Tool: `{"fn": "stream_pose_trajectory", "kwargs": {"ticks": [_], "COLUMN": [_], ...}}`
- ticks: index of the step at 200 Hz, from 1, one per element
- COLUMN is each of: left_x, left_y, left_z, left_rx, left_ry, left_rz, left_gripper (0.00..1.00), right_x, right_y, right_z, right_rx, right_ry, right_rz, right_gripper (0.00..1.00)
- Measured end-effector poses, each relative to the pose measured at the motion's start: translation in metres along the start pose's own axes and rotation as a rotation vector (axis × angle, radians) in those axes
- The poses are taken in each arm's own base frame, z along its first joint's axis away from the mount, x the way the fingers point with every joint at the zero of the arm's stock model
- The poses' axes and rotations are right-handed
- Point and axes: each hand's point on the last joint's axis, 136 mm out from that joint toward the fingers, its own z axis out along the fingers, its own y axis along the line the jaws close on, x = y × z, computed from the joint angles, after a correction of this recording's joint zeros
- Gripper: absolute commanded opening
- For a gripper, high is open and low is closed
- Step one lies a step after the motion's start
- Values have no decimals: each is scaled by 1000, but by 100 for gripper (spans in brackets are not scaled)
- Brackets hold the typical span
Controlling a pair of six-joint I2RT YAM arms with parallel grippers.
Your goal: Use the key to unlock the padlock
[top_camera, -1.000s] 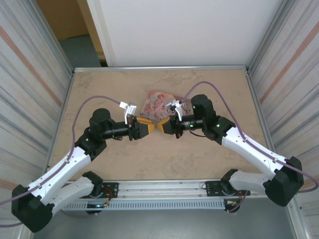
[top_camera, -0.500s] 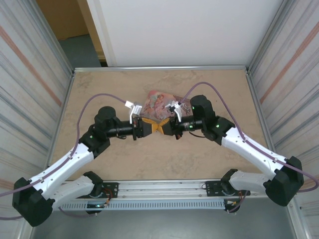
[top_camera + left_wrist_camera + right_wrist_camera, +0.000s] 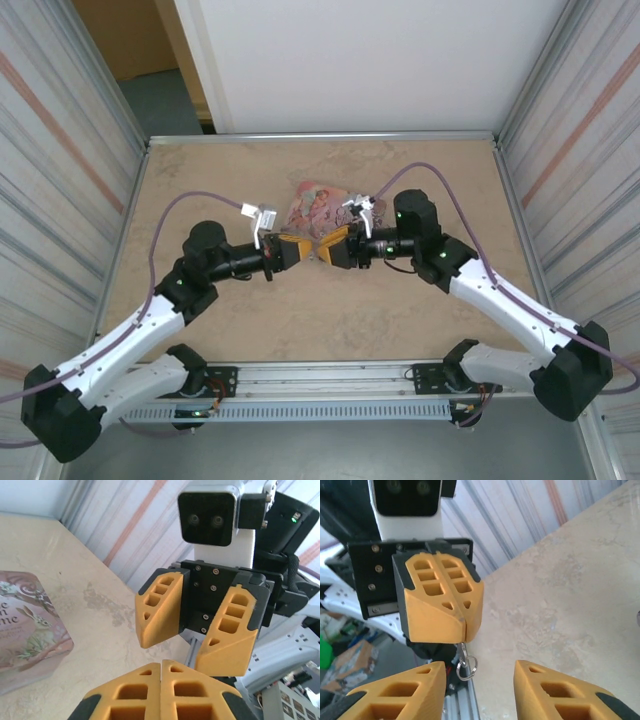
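Next, my right gripper takes the key's head [image 3: 463, 654] and frees the key's blade for the padlock, because my left gripper covers the blade while the split ring [image 3: 467, 669] hangs out.
My left gripper [image 3: 303, 250] is shut on a small metal key [image 3: 464, 650]. The key pokes out below the closed orange fingertips [image 3: 455, 615], and a split ring [image 3: 468, 668] dangles from it. My right gripper [image 3: 326, 247] faces the left one tip to tip and stands open, its jaws wide apart and nothing between them. The key and ring hang just in front of that gap, nearer the left-hand finger [image 3: 405, 690]. In the left wrist view, my left gripper [image 3: 161, 666] has its pads pressed together and my right gripper [image 3: 172, 650] is spread open ahead. The blue-teal padlock is out of view.
A pink illustrated tin [image 3: 312, 205] lies on the beige table [image 3: 200, 170] just behind the two grippers, and its rabbit picture [image 3: 25, 625] is at the left of the left wrist view. Striped walls fence the table on both sides.
The left arm pushed in until the two grippers' tips met, then drew back a little to the left. The right gripper shifted slightly right and up.
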Motion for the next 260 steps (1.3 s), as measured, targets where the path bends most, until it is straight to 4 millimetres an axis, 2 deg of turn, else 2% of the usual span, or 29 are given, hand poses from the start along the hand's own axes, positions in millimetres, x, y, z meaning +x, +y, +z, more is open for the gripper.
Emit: {"fn": "stream_pose_trajectory", "kwargs": {"ticks": [47,86,131,201,260], "left_x": [-6,-8,-10,-11,-11], "left_y": [4,3,3,3,4], "left_z": [-4,-4,-4,-5,-7], "left_rx": [-37,-37,-39,-45,-51], "left_ry": [-57,-67,-76,-82,-92], "left_rz": [6,9,12,13,15], "left_gripper": [0,0,0,0,0], "right_x": [-1,8,16,14,11], "right_y": [16,11,8,5,4], "right_z": [9,25,36,38,36], "right_rx": [-43,-47,-52,-31,-17], "right_ry": [-11,21,43,31,15], "right_rz": [41,79,105,109,103], "right_gripper": [49,48,38,23,23]}}
